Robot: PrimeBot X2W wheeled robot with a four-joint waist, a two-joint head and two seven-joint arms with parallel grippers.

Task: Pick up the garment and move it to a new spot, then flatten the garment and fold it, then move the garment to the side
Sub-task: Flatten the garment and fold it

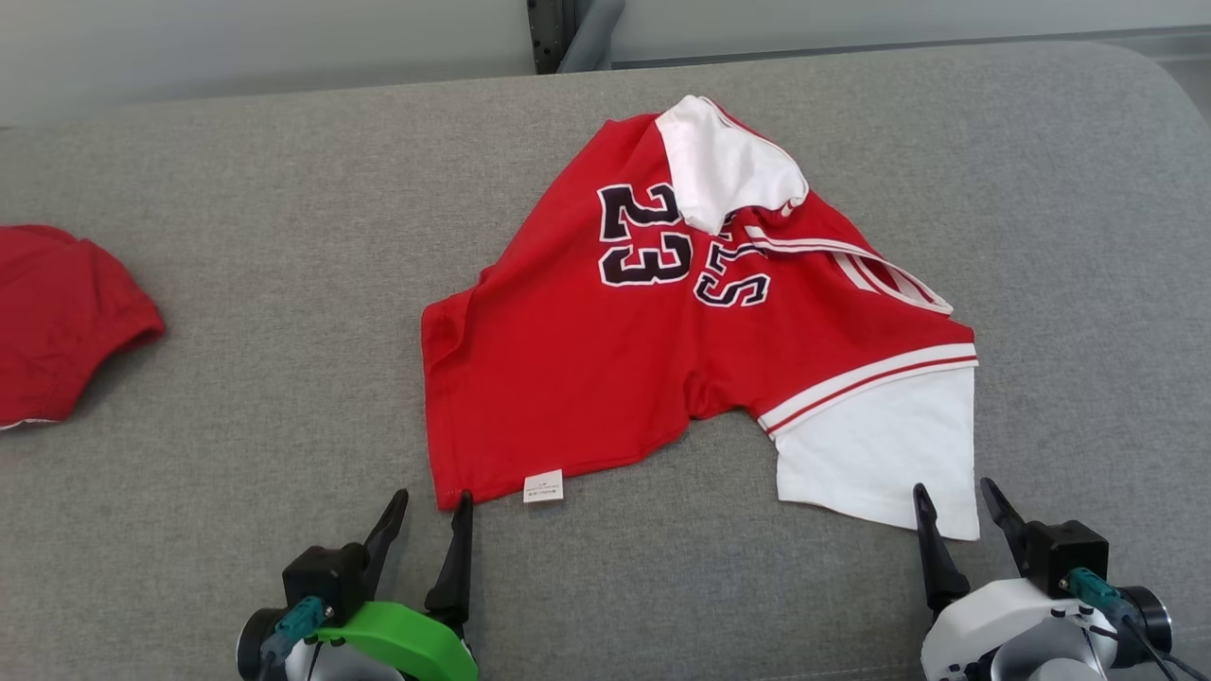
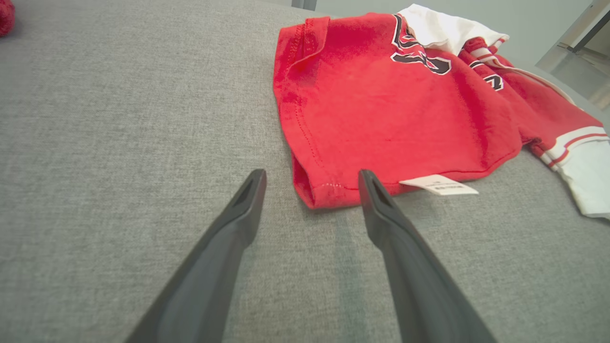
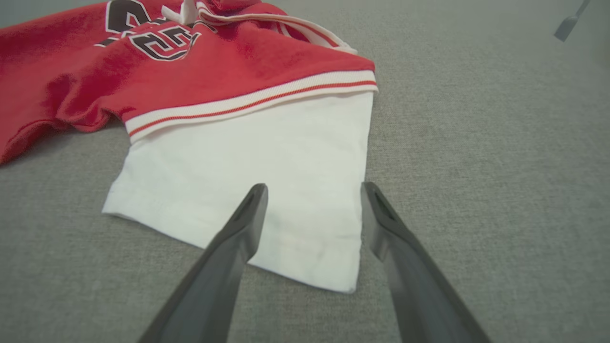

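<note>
The jersey's striped band [image 1: 868, 387] connects the white sleeve to limp red cloth, so I expect the jersey's red side [image 1: 834, 347] to fold over along with the sleeve when I fold the sleeve inward.
A red jersey [image 1: 605, 359] with white sleeves and a black "23" lies rumpled on the grey cushion, one white sleeve [image 1: 724, 165] folded over its top. My left gripper [image 1: 430, 506] is open just below the jersey's near-left hem corner [image 2: 314, 190], which sits between the fingertips in the left wrist view, next to a small white label [image 2: 438, 185]. My right gripper [image 1: 954, 499] is open at the near corner of the lower white sleeve [image 3: 267, 171]; its fingers straddle that sleeve's edge. Neither gripper holds anything.
A second red garment [image 1: 57, 317] lies at the left edge of the grey cushion [image 1: 236, 284]. A dark post [image 1: 549, 33] stands behind the cushion's far edge. Bare grey surface stretches to the right of the jersey and between the two garments.
</note>
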